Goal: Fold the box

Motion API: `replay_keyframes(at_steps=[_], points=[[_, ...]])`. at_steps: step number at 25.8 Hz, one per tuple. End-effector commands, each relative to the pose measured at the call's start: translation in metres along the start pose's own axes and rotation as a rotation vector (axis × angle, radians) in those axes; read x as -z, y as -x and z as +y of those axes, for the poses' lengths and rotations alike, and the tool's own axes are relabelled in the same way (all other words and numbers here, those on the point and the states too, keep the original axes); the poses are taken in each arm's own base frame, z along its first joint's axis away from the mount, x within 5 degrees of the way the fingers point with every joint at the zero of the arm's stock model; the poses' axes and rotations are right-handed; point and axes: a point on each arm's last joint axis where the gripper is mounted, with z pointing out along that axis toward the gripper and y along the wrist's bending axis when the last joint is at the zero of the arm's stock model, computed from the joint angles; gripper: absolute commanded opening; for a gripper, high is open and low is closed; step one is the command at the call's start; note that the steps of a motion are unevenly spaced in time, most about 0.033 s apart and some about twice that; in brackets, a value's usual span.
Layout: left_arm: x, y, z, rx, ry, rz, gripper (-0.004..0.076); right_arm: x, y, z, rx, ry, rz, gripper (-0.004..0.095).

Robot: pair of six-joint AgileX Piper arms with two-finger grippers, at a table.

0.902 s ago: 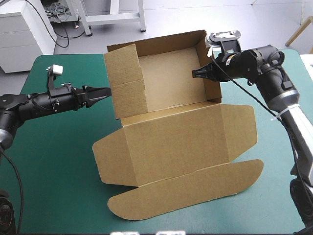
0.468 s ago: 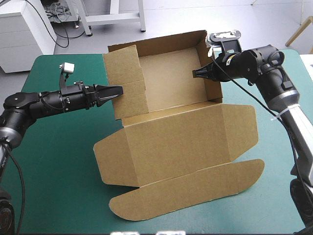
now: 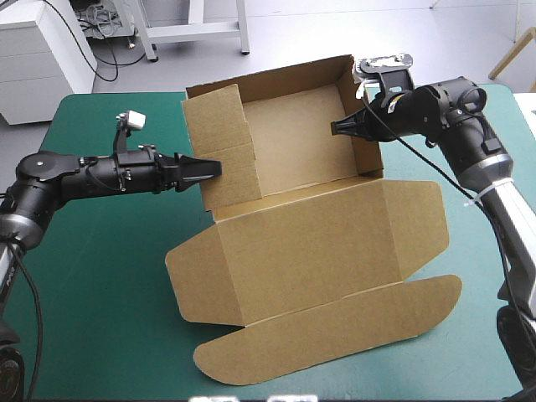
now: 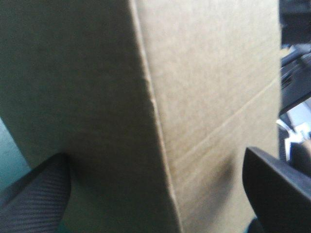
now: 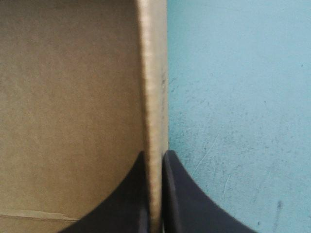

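Observation:
The box's flap (image 3: 224, 146) is leaning up from the box side's long crease (image 4: 156, 111), so I expect it to fold into the box when the robot pinches it and then spring back partway.
The brown box (image 3: 289, 138) stands as an open tray at the table's back, with its lid (image 3: 310, 243) lying flat toward the front. My left gripper (image 3: 213, 165) is open, its tips against the outside of the tray's left wall (image 3: 222, 142). In the left wrist view that brown board (image 4: 204, 73) fills the space ahead of the left gripper (image 4: 154, 155), and a vertical crease runs between the spread fingers. My right gripper (image 3: 337, 127) is shut on the top edge of the right wall (image 3: 364, 155). The right wrist view shows the right gripper (image 5: 154, 155) pinching that wall's edge (image 5: 153, 73).
The lid's rounded tuck flap (image 3: 335, 335) reaches close to the table's front edge, and side flaps (image 3: 188, 280) stick out to either side. Bare teal-green cover (image 3: 92, 276) lies left of the box, under my left arm.
My left gripper has advanced to the right and now meets the left wall. The box and its lid have shifted slightly right and toward the front. The right gripper has kept its hold.

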Motion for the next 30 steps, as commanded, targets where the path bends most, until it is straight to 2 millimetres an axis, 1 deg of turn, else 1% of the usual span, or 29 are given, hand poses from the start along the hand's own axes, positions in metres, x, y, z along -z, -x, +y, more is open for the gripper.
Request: replay_keyframes(at_steps=[1, 4, 9, 14, 20, 23, 26, 30], points=[[0.0, 0.015, -0.037, -0.075, 0.1, -0.011, 0.0667, 0.028, 0.014, 0.006, -0.02, 0.036, -0.14, -0.0017], [-0.007, 0.023, -0.051, -0.108, 0.248, -0.017, 0.0666, 0.028, 0.014, 0.005, -0.019, 0.034, -0.141, -0.0017], [-0.019, 0.03, -0.065, -0.103, 0.38, -0.093, 0.0666, 0.028, 0.014, 0.005, -0.015, 0.034, -0.141, -0.0018], [-0.022, 0.036, -0.067, -0.047, 0.409, -0.179, 0.0664, 0.028, 0.014, 0.005, -0.008, 0.033, -0.139, -0.0017], [-0.02, 0.04, -0.064, 0.006, 0.434, -0.239, 0.0624, 0.028, 0.014, 0.009, 0.006, 0.032, -0.147, -0.0017], [-0.02, 0.039, -0.063, 0.013, 0.437, -0.235, 0.0617, 0.028, 0.014, 0.02, 0.051, 0.018, -0.158, -0.0017], [-0.023, 0.035, -0.061, 0.037, 0.444, -0.189, 0.0617, 0.028, 0.012, 0.033, 0.081, 0.011, -0.167, -0.0017], [-0.028, 0.032, -0.065, 0.038, 0.455, -0.181, 0.0617, 0.029, 0.014, 0.033, 0.067, -0.031, -0.184, -0.0017]])
